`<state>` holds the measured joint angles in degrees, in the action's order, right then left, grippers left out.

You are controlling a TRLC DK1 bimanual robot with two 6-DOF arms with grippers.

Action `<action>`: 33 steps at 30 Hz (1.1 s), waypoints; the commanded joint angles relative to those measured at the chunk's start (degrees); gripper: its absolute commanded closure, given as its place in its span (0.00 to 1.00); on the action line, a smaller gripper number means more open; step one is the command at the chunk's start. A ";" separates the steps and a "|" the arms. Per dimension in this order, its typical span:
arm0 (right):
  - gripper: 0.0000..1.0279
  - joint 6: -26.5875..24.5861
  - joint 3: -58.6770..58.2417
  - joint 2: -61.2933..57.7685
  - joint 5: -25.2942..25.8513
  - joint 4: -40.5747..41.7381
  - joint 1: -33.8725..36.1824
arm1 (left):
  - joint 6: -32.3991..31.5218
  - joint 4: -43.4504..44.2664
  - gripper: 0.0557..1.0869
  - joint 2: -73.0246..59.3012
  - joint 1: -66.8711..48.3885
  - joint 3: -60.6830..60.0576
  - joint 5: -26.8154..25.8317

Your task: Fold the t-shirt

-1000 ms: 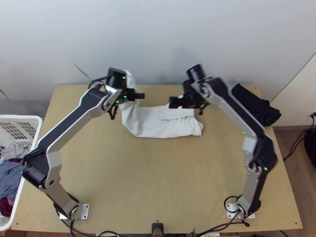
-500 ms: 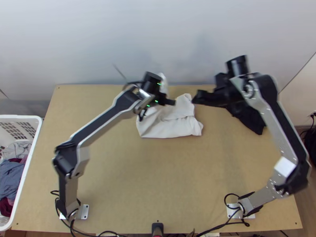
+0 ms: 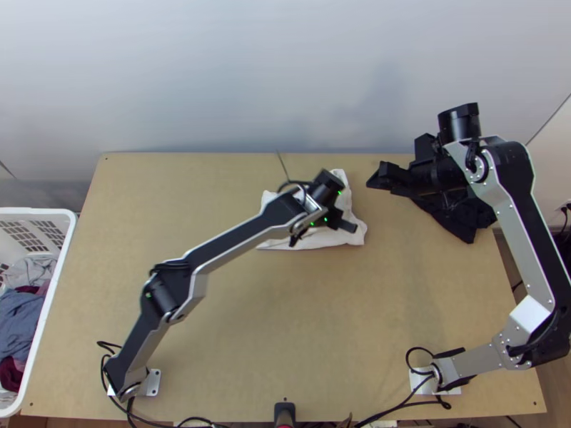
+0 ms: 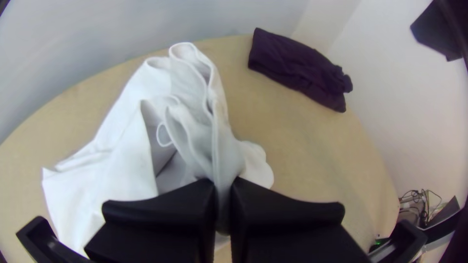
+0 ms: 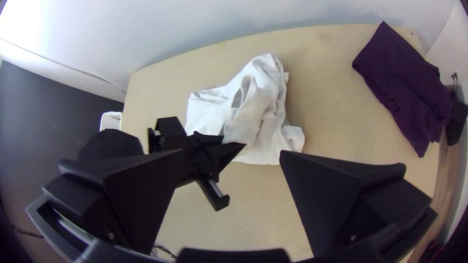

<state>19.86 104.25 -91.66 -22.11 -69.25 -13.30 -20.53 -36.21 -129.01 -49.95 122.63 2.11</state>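
Note:
My right gripper will carry the white t-shirt (image 5: 267, 122), and the t-shirt will droop in soft, rumpled folds on the way because it lies bunched in loose, creased layers (image 5: 248, 95).
My left gripper (image 3: 344, 222) is over the right part of the white t-shirt (image 3: 317, 241), which lies bunched and partly folded at the table's back middle. In the left wrist view my left gripper (image 4: 223, 195) is shut on a raised strip of the t-shirt (image 4: 126, 165); the held part is creased upward, the rest lies loose on one side. My right gripper (image 3: 378, 177) hangs right of the t-shirt, apart from it. In the right wrist view my right gripper (image 5: 233, 156) stands wide open, with the t-shirt (image 5: 263, 117) beyond its fingers.
A dark folded cloth (image 3: 457, 215) lies at the back right, partly beneath the right arm. A white basket (image 3: 61, 274) with clothes stands beyond the left edge. Bare table (image 3: 300, 321) stretches in front of the t-shirt, and a wall rises behind.
My left gripper has moved right and toward the near edge, carrying the t-shirt's left end over the rest. My right gripper has moved right, away from the t-shirt.

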 commanded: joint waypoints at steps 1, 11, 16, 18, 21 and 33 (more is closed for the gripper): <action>0.13 0.01 -1.59 0.43 0.05 -0.09 0.64 | -1.44 3.69 0.96 -7.75 -0.67 3.23 0.35; 0.13 0.09 -3.96 -1.24 -0.04 0.00 0.47 | -1.79 -3.78 0.04 -7.40 0.12 7.10 0.97; 0.06 3.96 -6.07 -3.97 0.05 3.86 0.38 | -2.93 -9.23 0.04 4.65 3.37 4.64 1.05; 0.05 5.19 -6.16 -5.64 0.14 5.97 -1.29 | -3.02 -11.17 0.04 9.04 5.75 3.85 0.79; 0.05 5.72 -4.84 -8.80 0.22 9.66 -4.89 | -3.11 -17.32 0.04 13.35 10.40 2.79 0.18; 0.05 4.93 3.86 -25.76 0.40 10.89 -16.06 | -2.40 -14.59 0.04 19.85 17.87 -18.39 0.26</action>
<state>26.15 106.21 -109.71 -21.93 -59.09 -24.73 -22.63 -56.18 -113.67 -34.92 115.52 2.39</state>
